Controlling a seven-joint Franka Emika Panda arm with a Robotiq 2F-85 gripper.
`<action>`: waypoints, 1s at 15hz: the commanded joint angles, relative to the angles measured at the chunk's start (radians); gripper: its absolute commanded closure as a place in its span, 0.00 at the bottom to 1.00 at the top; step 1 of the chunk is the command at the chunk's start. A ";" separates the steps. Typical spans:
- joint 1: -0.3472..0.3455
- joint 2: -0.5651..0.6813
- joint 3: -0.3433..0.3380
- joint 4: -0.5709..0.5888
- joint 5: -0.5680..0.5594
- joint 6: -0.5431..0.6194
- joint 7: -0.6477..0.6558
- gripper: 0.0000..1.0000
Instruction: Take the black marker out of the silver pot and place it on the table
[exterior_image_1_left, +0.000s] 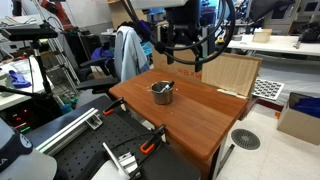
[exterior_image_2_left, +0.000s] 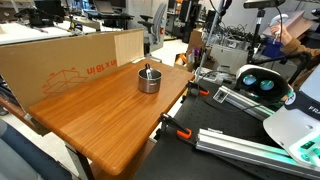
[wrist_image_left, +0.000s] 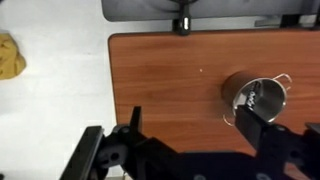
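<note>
The black marker's end sticks up above the silver pot's rim, so the robot's gripper should keep its fingers spread and keep moving toward that end until they are on both sides of it.
The silver pot stands on the reddish-brown wooden table, toward its far side. It shows in both exterior views and at the right of the wrist view. The black marker leans inside the pot, one end poking above the rim, and shows as a dark stick inside it. My gripper hangs well above the pot. In the wrist view its fingers are spread wide and empty, the right finger overlapping the pot's near edge.
A large cardboard box stands along one long table edge; it also shows as a light panel. Orange-handled clamps grip the edge of the black board beside the table. A black clamp sits at the far edge. A yellow object lies on the floor.
</note>
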 joint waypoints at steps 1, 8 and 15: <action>0.016 0.094 0.030 0.054 0.109 0.064 0.015 0.00; 0.029 0.220 0.117 0.094 0.260 0.168 0.025 0.00; 0.029 0.352 0.188 0.128 0.310 0.254 0.062 0.00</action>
